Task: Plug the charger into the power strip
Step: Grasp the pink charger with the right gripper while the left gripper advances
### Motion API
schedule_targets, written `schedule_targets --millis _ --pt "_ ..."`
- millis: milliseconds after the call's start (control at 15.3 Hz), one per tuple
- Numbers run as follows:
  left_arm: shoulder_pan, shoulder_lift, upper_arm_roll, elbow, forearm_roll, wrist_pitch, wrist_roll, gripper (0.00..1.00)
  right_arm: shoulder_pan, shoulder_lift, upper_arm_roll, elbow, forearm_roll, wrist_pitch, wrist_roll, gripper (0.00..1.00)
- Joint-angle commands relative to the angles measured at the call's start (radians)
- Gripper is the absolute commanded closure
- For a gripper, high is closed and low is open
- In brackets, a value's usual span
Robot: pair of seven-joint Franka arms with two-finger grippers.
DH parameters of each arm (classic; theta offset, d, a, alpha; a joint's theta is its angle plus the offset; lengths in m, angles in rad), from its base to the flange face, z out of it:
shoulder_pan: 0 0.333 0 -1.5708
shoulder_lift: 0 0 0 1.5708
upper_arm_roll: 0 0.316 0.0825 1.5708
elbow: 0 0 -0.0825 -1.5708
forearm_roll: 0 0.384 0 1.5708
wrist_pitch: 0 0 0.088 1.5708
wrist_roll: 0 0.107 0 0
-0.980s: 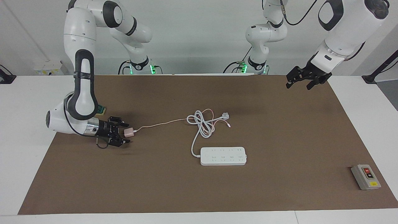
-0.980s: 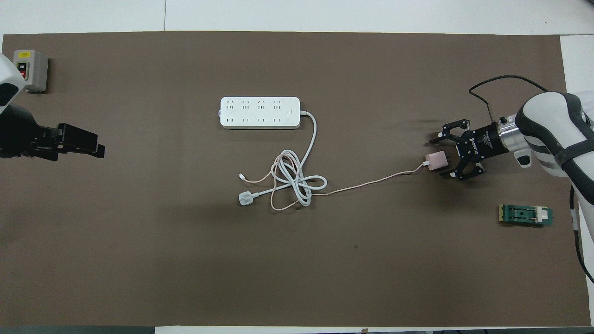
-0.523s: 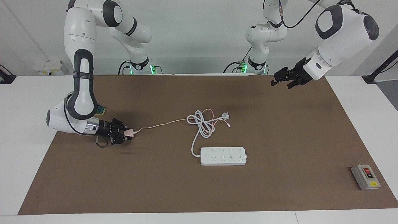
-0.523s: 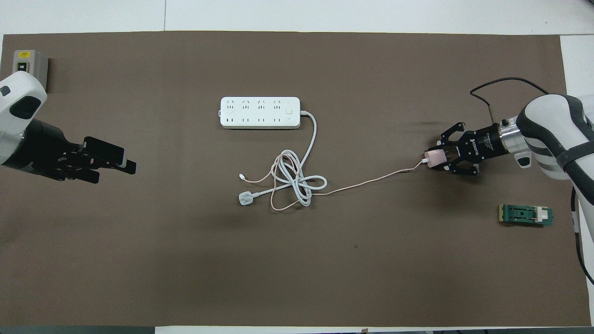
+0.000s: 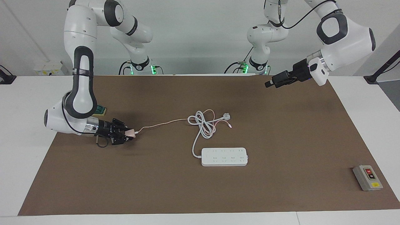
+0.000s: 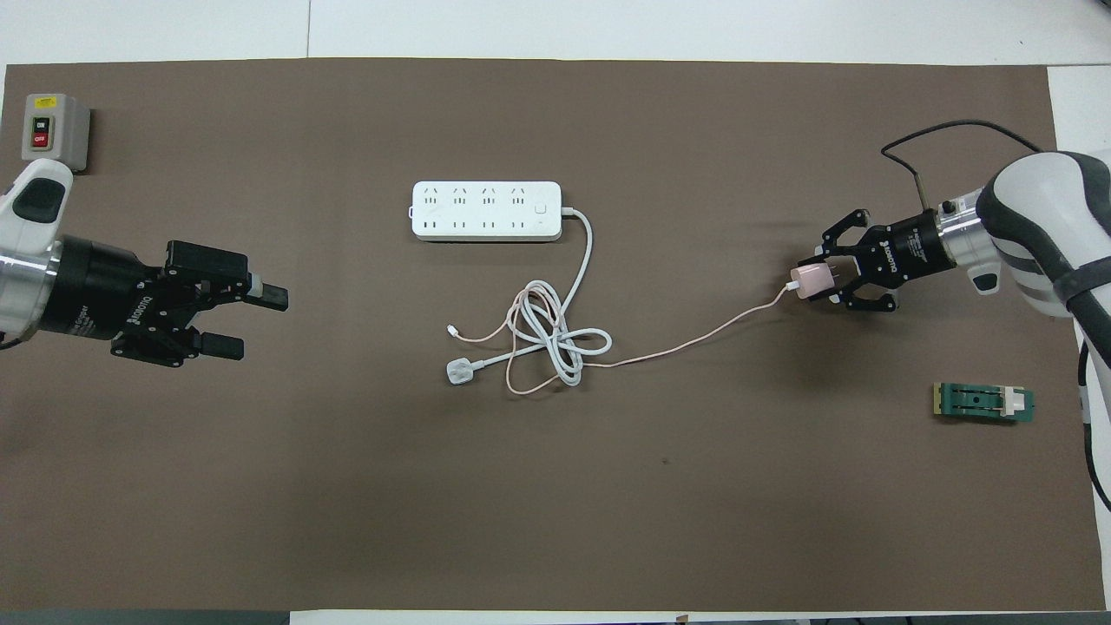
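Note:
I expect the cable [image 6: 687,345] to come free of the white cord when I carry the charger, because the pink cable's small end [image 6: 453,332] sticks out loose from the tangle.
The pale-pink charger [image 5: 130,133] [image 6: 811,282] is at the right arm's end of the brown mat, low at the mat's surface. My right gripper [image 5: 127,135] [image 6: 825,282] is shut on it, lying almost level. Its thin pink cable [image 5: 162,124] [image 6: 694,343] runs to a tangle of cords at mid-table. The white power strip [image 5: 224,157] [image 6: 486,211] lies flat, sockets up, farther from the robots than the tangle. My left gripper [image 5: 270,83] [image 6: 256,323] is open and empty, up in the air over the left arm's end of the mat.
The strip's thick white cord ends in a white three-pin plug [image 5: 227,117] [image 6: 457,371] in the tangle. A grey box with a red and black switch [image 5: 367,177] [image 6: 54,132] sits at the left arm's end. A green part [image 5: 100,109] [image 6: 983,403] lies near the right arm.
My right gripper was open around the charger and has shut on it. My left arm has swung in toward the middle of the table, its gripper turned.

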Motion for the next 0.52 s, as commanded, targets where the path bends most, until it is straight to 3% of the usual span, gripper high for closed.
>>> schedule_targets --millis 0,196,457 --pt "0.005 -0.046 -0.007 -0.073 -0.072 0.038 0.014 0.0 0.066 -0.04 0.001 0.093 -0.008 -0.069 0.146 1.0" --pt "-0.002 -0.025 -0.008 -0.122 -0.219 0.128 0.16 0.0 0.158 -0.095 0.009 0.132 0.006 -0.074 0.303 1.0" --pt "-0.018 0.003 -0.01 -0.173 -0.403 0.223 0.446 0.0 0.267 -0.095 0.02 0.242 0.044 -0.053 0.541 1.0"
